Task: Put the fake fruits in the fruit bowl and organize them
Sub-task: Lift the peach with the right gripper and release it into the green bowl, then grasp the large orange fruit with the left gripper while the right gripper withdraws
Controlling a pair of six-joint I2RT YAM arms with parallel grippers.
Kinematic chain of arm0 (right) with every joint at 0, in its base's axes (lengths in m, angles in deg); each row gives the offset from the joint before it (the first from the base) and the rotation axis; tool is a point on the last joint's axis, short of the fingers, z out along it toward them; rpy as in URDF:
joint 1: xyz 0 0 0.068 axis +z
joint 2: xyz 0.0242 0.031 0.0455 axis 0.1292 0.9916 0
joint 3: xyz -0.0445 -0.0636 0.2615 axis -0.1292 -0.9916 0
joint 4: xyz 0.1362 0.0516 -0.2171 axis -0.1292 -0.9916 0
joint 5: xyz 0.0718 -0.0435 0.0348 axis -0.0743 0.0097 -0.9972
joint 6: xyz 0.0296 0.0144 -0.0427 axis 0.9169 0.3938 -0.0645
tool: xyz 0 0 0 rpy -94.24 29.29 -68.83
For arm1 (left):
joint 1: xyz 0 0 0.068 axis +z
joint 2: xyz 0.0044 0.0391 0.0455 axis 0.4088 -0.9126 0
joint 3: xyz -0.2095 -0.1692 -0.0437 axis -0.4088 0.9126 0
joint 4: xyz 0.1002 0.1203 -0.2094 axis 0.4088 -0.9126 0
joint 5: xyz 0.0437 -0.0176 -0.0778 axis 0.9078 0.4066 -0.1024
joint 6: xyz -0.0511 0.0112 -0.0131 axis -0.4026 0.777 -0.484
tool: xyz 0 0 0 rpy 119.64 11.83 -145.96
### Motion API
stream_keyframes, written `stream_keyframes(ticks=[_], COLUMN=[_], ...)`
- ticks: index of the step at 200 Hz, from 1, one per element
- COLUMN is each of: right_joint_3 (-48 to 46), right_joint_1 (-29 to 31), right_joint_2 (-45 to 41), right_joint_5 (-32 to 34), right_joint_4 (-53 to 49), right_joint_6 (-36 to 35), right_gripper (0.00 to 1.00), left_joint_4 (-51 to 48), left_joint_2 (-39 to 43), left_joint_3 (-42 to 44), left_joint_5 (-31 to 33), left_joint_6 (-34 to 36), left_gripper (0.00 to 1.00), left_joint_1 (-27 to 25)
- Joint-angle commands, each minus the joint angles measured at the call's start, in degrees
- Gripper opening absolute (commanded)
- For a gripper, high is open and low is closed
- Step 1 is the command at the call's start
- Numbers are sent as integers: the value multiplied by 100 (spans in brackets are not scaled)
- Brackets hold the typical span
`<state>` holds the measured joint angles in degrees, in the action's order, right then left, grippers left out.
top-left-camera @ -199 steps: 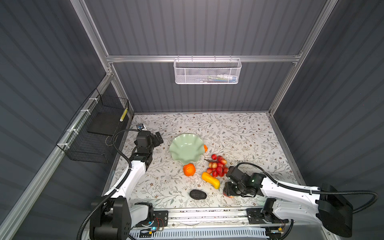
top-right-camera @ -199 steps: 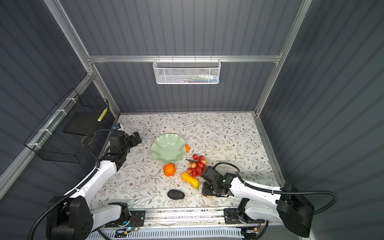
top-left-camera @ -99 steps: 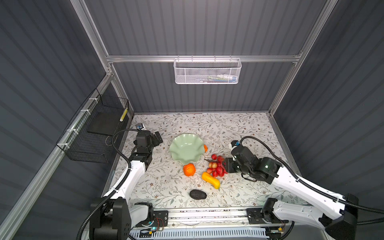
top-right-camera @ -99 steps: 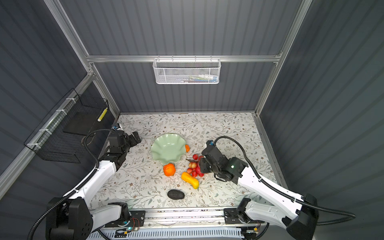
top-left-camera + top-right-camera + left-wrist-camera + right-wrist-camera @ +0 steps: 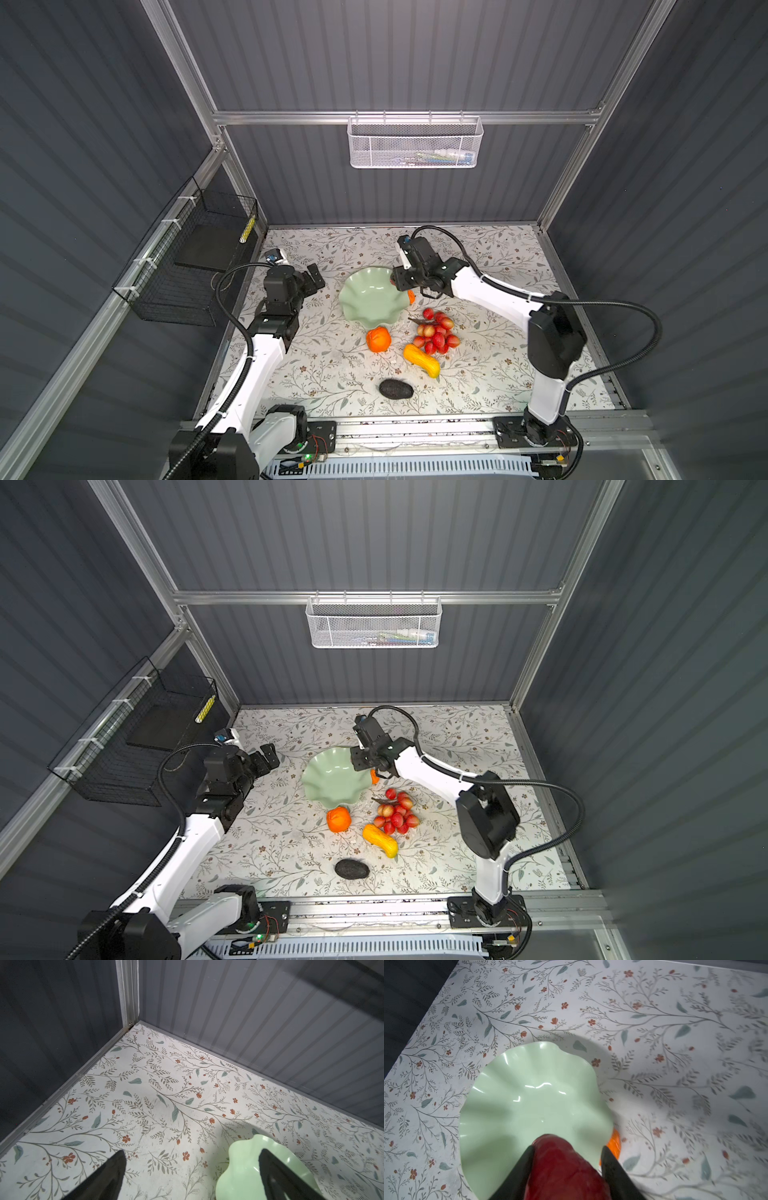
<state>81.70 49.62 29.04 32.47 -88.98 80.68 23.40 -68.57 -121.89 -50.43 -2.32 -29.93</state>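
Observation:
My right gripper is holding the strawberry above the fruit bowl's rim and the fruit bowl's middle is empty, so it should keep going inward and let it go there.
The pale green fruit bowl sits mid-table and holds nothing. My right gripper hovers over its right rim, shut on the strawberry. A small orange piece lies against the bowl's right side. In front of the bowl lie the round orange, grape bunch, long yellow-orange fruit and black oval. Left of the bowl, my left gripper is open with nothing between its fingers.
A white mesh basket hangs on the back wall. A black wire basket hangs on the left wall beside my left arm. Grey walls close the table on three sides.
My right arm has swung from the table's front edge, past the grapes, up to the bowl's right rim with the strawberry in its grip. The left arm has moved only slightly.

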Motion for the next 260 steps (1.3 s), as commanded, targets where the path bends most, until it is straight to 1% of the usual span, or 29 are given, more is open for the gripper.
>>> stream_keyframes(ticks=[1,26,66,99,128,156,185,203,221,229,238,260], right_joint_3=[576,1033,1270,1256,1265,1161,915,476,-328,-718,-1125,-1864], right_joint_1=[25,76,217,228,228,228,187,91,-96,-220,-389,-795], right_joint_2=[634,1260,1754,1934,1875,1553,1036,483,-271,-564,-861,-1364], right_joint_5=[-295,-404,-321,-343,-419,-450,-376,-343,-378,-457,-522,-640], right_joint_4=[-51,-114,-106,-37,-10,174,425,840,1733,2127,2492,3120], right_joint_6=[-293,-282,-265,-134,-73,-36,-5,36,119,235,447,931], right_gripper=[38,38,41,51,60,73,81,86,95,98,99,99], left_joint_4=[-279,-196,-227,-260,-301,-353,-378,-423,-557,-661,-818,-1276], left_joint_2=[168,262,274,310,342,272,190,132,66,44,30,27], left_joint_3=[215,380,408,440,480,486,522,553,593,597,577,515], left_joint_5=[-376,-581,-985,-1260,-1459,-1769,-2272,-2633,-2890,-2892,-2892,-2399], left_joint_6=[-280,-477,-568,-550,-551,-515,-519,-519,-527,-514,-471,-428], left_gripper=[100,100,100,100,100,100,99,98,96,95,94,93], left_joint_1=[35,35,35,35,35,34,35,27,-24,-128,-319,-1164])
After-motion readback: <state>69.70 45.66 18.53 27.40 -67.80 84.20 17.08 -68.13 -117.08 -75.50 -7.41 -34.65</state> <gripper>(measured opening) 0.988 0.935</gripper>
